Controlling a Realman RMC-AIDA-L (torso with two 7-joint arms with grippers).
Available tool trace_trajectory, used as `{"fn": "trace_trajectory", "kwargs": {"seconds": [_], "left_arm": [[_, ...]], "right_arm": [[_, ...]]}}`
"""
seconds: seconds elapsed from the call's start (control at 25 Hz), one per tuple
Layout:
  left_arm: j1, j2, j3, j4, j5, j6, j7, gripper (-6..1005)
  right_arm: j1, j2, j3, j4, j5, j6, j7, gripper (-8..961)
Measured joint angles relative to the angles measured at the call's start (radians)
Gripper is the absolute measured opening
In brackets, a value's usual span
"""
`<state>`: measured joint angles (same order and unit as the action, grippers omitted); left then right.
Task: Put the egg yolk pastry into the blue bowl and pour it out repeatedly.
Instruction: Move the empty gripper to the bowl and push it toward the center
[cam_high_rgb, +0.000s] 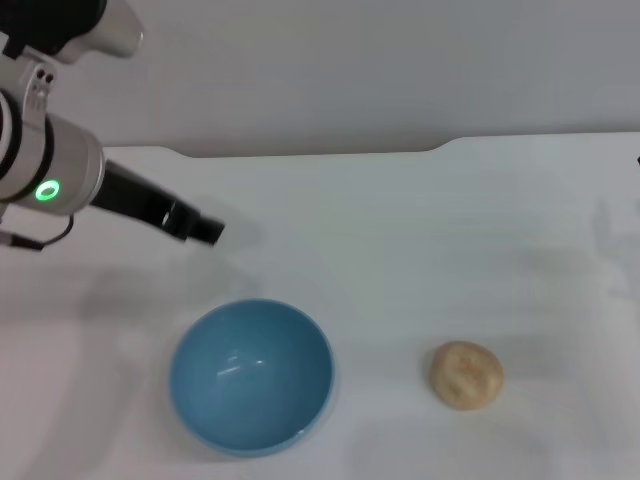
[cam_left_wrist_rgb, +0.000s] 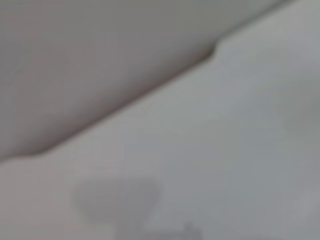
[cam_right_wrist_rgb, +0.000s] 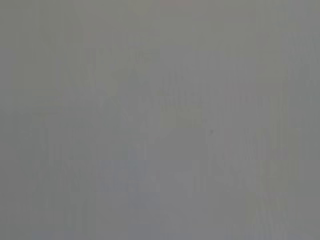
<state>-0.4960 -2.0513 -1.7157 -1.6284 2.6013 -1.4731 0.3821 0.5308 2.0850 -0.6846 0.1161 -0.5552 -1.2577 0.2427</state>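
Note:
I should keep moving my left gripper down and close it across that rim, as the blue bowl (cam_high_rgb: 252, 378) is upright and the way to its nearest rim (cam_high_rgb: 187, 332) is open.
The blue bowl (cam_high_rgb: 250, 375) stands upright and empty on the white table, near the front left. The egg yolk pastry (cam_high_rgb: 466, 375) lies on the table to the right of the bowl, well apart from it. My left gripper (cam_high_rgb: 205, 230) hangs over the table behind the bowl, a little to its left, and holds nothing that I can see. My right gripper is out of view. The left wrist view shows only bare table and its back edge. The right wrist view shows only a plain grey surface.
The white table (cam_high_rgb: 420, 230) runs back to a grey wall, and its back edge has a small step (cam_high_rgb: 445, 145). The same step shows in the left wrist view (cam_left_wrist_rgb: 212, 52).

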Motion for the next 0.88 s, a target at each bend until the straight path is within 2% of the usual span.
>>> {"fn": "trace_trajectory", "kwargs": {"seconds": [0.12,0.36,0.64,0.84,0.88], "left_arm": [[-0.026,-0.002,0.001,-0.025,0.016,-0.144,-0.015,646],[-0.075,-0.004,0.058,0.029,0.033,-0.216,-0.081,646],[-0.134,-0.007,0.153,0.159,0.118,-0.165,-0.138,646],[-0.168,-0.007,0.164,0.25,0.122,-0.117,-0.144,647],[-0.186,-0.007,0.165,0.301,0.122,-0.099,-0.145,647]], "right_arm": [[0.001,0.0,0.0,0.0,0.0,0.001,0.0,503],[0.002,-0.001,0.002,-0.002,0.0,0.013,0.0,502],[0.005,-0.002,0.003,-0.017,0.0,0.036,0.0,504],[0.003,-0.002,0.0,-0.018,0.0,0.037,0.0,503],[0.001,-0.002,0.0,-0.018,0.0,0.037,0.0,502]]}}
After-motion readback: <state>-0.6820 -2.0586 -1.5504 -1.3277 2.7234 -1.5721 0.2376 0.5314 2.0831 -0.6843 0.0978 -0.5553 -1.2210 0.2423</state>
